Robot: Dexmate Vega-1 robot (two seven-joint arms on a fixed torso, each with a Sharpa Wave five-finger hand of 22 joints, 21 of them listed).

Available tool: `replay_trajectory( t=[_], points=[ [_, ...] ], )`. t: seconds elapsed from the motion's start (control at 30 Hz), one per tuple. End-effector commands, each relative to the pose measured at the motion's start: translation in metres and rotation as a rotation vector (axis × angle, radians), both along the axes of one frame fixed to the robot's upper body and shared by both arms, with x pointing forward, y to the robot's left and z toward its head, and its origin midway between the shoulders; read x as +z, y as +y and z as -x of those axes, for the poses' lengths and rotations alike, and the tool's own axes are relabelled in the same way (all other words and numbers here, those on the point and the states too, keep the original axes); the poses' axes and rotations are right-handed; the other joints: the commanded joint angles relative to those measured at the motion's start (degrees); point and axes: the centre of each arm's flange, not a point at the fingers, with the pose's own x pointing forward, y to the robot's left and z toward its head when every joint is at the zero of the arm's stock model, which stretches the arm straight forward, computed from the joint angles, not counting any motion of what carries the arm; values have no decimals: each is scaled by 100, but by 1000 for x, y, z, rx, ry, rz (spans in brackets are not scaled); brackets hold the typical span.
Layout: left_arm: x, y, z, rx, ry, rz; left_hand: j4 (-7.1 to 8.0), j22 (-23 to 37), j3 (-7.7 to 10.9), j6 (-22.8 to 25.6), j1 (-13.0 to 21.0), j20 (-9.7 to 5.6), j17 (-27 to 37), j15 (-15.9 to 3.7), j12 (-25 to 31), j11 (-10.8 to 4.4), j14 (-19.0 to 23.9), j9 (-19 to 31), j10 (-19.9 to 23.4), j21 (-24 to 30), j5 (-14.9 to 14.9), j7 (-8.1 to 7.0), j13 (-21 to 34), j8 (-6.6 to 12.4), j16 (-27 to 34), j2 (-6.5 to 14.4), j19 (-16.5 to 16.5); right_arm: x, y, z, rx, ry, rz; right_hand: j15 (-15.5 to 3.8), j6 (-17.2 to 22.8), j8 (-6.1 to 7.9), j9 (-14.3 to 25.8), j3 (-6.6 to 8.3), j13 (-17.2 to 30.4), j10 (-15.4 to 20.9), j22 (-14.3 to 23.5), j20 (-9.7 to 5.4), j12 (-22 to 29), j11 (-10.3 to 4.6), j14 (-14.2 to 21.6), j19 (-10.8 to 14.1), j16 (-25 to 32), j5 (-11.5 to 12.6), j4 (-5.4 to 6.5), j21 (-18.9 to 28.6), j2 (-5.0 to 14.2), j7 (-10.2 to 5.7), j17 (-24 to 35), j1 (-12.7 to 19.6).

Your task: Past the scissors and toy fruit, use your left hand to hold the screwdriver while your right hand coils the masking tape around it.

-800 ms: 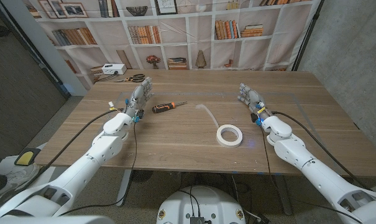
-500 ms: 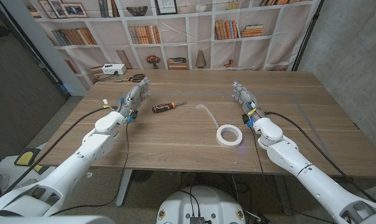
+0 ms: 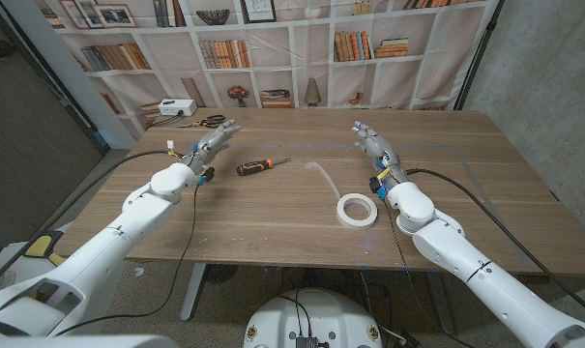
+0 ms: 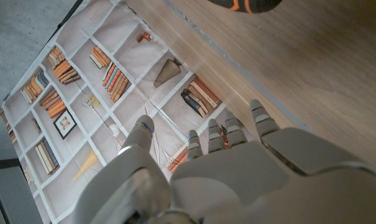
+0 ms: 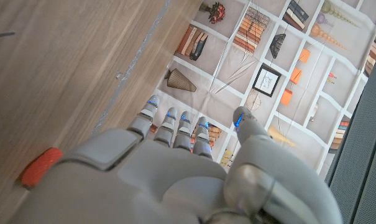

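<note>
A pale loose piece point(image 3: 324, 177) of the tape curls away from the roll. I expect the masking tape point(image 3: 357, 223) to stick to the screwdriver and pull straight when I wind it.
The screwdriver point(image 3: 258, 166), with a black and orange handle, lies on the wooden table point(image 3: 273, 227) left of centre; its handle end point(image 4: 243, 5) also shows in the left wrist view. My left hand point(image 3: 215, 143) hovers just left of it, fingers apart and holding nothing. A white masking tape roll point(image 3: 357, 210) lies flat right of centre, and a pale loose strip point(image 3: 323, 174) curves away behind it. My right hand point(image 3: 371, 143) is beyond the roll, fingers spread and holding nothing. Black scissors point(image 3: 212, 121) lie at the far left edge.
A white box point(image 3: 176, 107) sits next to the scissors at the table's far left corner. A bookshelf-print backdrop point(image 3: 302, 48) hangs behind the table. A grey concrete wall point(image 3: 543, 68) stands on the right.
My right hand has moved left and farther out, past the tape roll. My left forearm has swung outward while the hand stays by the screwdriver. Screwdriver and tape have not moved.
</note>
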Motion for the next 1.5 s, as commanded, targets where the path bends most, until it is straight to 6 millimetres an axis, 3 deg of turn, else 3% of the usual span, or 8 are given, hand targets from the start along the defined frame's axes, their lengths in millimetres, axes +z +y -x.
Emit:
replay_trajectory(
  t=[0.03,0.2,0.8,1.23,1.37,1.5],
  points=[
    [19,-20,9,149,15,-242,-81,21,29,243,85,-14,14,-67,92,7,256,28,201,82,-13,32,20,87,60,-47,174,-7,5,23,-11,-32,77,7,57,52,7,25,6,66,33,36,57,-18,67,59,48,-34,-37,44,50,-1,13,27],
    [25,-30,16,189,29,-332,-148,16,71,633,254,-25,24,-195,182,-32,553,47,485,126,-17,212,41,176,98,-73,298,-8,3,32,-11,-54,85,14,64,50,7,23,5,91,33,50,65,-7,99,72,64,-37,-39,51,64,-6,13,27],
    [32,-61,51,384,101,-650,-210,7,120,923,564,-42,47,-381,247,-117,765,68,693,134,-56,268,90,230,120,-138,342,-8,6,63,15,-123,169,21,112,51,7,4,2,201,34,72,99,31,187,117,106,-47,-47,75,90,-1,19,21],
    [34,-85,56,472,177,-805,-182,6,117,825,676,-10,61,-385,214,-139,722,76,628,160,-70,273,114,156,83,-138,416,-19,-7,68,19,-127,146,19,140,55,7,-3,1,241,34,81,109,27,216,125,119,-49,-54,79,96,7,18,21],
    [36,-93,56,498,183,-856,-207,3,170,920,868,-18,66,-447,218,-162,787,81,658,193,-65,344,130,175,93,-82,510,-21,-10,71,17,-132,145,21,144,54,7,-6,0,246,34,84,109,27,217,130,119,-50,-57,81,97,6,18,21],
    [38,-100,53,515,198,-901,-239,-2,201,964,1031,-56,70,-500,226,-221,841,84,696,221,-69,311,140,183,102,-85,593,-23,-13,73,14,-134,140,22,151,54,7,-11,-1,250,34,90,108,28,223,136,121,-52,-59,84,97,3,17,20]
  ],
)
